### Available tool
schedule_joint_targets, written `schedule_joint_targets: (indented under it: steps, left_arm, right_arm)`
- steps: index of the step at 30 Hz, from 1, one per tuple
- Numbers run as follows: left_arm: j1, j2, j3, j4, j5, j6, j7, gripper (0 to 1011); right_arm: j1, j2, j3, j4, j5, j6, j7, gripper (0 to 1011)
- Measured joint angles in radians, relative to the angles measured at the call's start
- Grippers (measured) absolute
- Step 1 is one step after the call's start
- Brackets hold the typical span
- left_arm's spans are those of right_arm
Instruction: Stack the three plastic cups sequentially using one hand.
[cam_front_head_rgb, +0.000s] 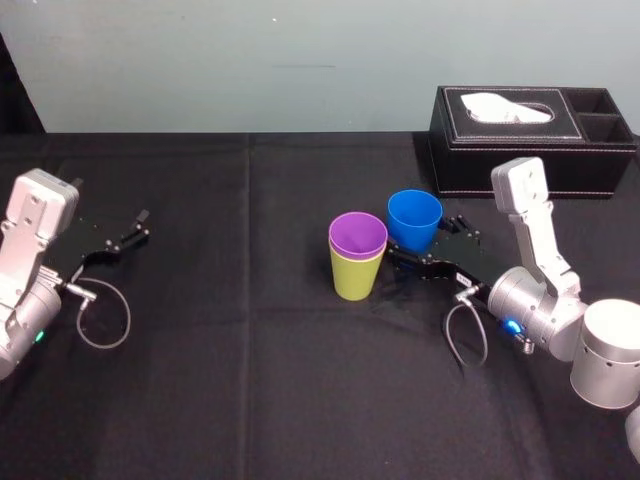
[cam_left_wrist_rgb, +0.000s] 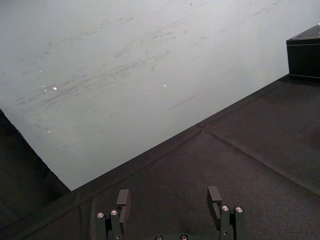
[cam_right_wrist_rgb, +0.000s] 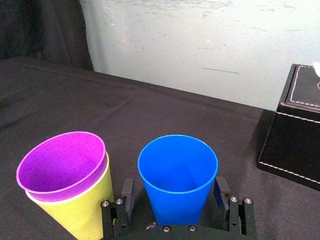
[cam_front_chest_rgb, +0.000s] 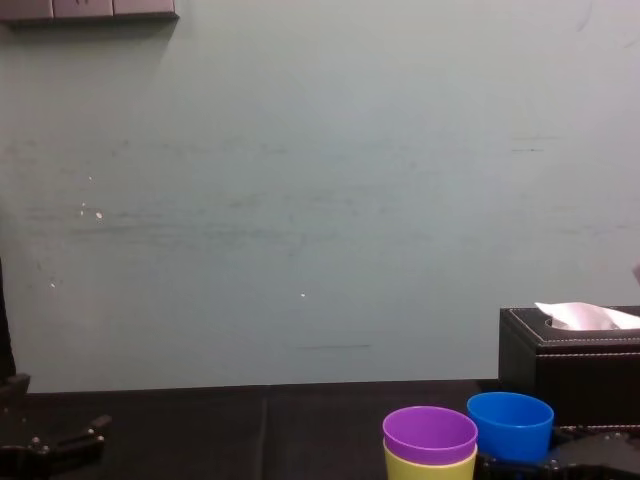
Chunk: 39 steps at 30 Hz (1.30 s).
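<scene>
I expect the blue cup (cam_front_chest_rgb: 511, 428) to sink just as deep when I lower it into the purple cup, because only a purple band (cam_front_chest_rgb: 431, 455) can be seen above the yellow-green cup.
The purple cup (cam_front_head_rgb: 357, 236) sits nested inside the yellow-green cup (cam_front_head_rgb: 352, 278) near the middle of the black table, upright. The blue cup (cam_front_head_rgb: 414, 218) stands upright just to their right and slightly farther back. My right gripper (cam_front_head_rgb: 428, 240) is open and straddles the blue cup low on its body. In the right wrist view its fingers (cam_right_wrist_rgb: 127, 192) flank the blue cup (cam_right_wrist_rgb: 177, 175) with a small gap on either side, and the purple cup (cam_right_wrist_rgb: 62, 165) shows in the yellow-green cup (cam_right_wrist_rgb: 80, 212) beside it. My left gripper (cam_front_head_rgb: 125, 238) rests open at the far left with nothing between its fingers.
A black leather tissue box (cam_front_head_rgb: 530, 140) stands at the back right, close behind the right arm. The black cloth table (cam_front_head_rgb: 250, 350) has free room in front of and to the left of the cups. A pale wall (cam_front_chest_rgb: 300, 200) runs behind the table.
</scene>
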Motion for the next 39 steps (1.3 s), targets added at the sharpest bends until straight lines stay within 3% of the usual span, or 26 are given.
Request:
schedule_joint_targets:
  steps: [6, 14, 21, 32, 39]
  left_arm:
    - [0.0, 0.0, 0.0, 0.0, 0.0, 0.0, 0.0, 1011]
    - [0.0, 0.0, 0.0, 0.0, 0.0, 0.0, 0.0, 1012]
    - [0.0, 0.0, 0.0, 0.0, 0.0, 0.0, 0.0, 1011]
    - [0.0, 0.0, 0.0, 0.0, 0.0, 0.0, 0.0, 1011]
    - [0.0, 0.0, 0.0, 0.0, 0.0, 0.0, 0.0, 1011]
  right_arm:
    - [-0.001, 0.001, 0.001, -0.002, -0.001, 0.0, 0.0, 996]
    - [-0.002, 0.002, 0.001, -0.004, -0.001, 0.001, -0.001, 790]
    - [-0.006, 0.005, 0.004, -0.012, 0.0, 0.002, 0.0, 721]
    - [-0.061, 0.078, 0.051, -0.167, 0.039, 0.03, 0.026, 706]
    - [-0.09, 0.14, 0.082, -0.289, 0.106, 0.067, 0.073, 706]
